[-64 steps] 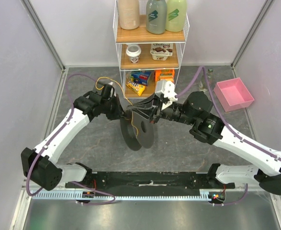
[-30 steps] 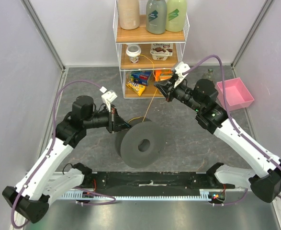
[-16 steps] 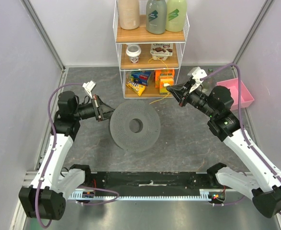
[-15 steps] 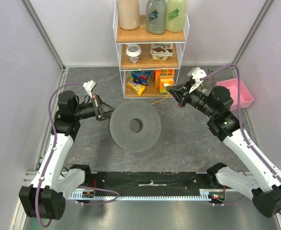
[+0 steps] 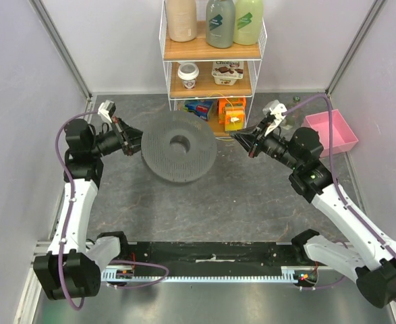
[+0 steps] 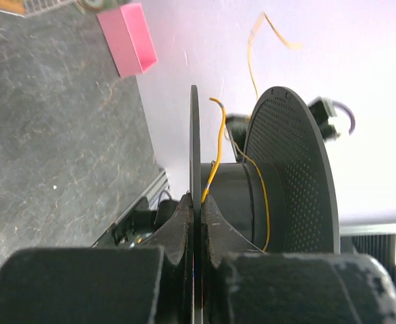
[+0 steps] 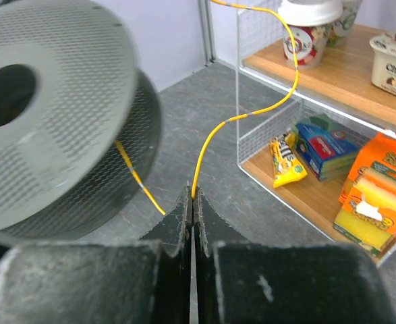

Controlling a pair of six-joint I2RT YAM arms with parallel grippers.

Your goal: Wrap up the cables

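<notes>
My right gripper should keep moving the yellow cable toward the spool's open near side and let go there, because the cable goes straight from the spool's middle [image 7: 140, 181] to the gripper's fingers.
The dark grey spool [image 5: 179, 146] is held up off the floor in front of the shelf rack. My left gripper [image 5: 137, 141] is shut on the thin edge of its near flange [image 6: 195, 155]. The thin yellow cable [image 6: 214, 165] runs round the spool's hub. My right gripper [image 5: 240, 138] is shut on the yellow cable [image 7: 204, 162], to the right of the spool [image 7: 49, 108]. From the fingers [image 7: 184, 209] one stretch goes left in between the spool's flanges, another curls up over the shelf. In the top view the cable is barely visible.
A white wire shelf rack [image 5: 213, 67] stands at the back with bottles, cups and snack packs [image 7: 289, 158]. A pink bin [image 5: 330, 131] sits at the right wall. The arms' base rail [image 5: 211, 253] lies along the near edge.
The left gripper has carried the spool back and left, closer to the shelf. The right gripper has moved down and right with the cable.
</notes>
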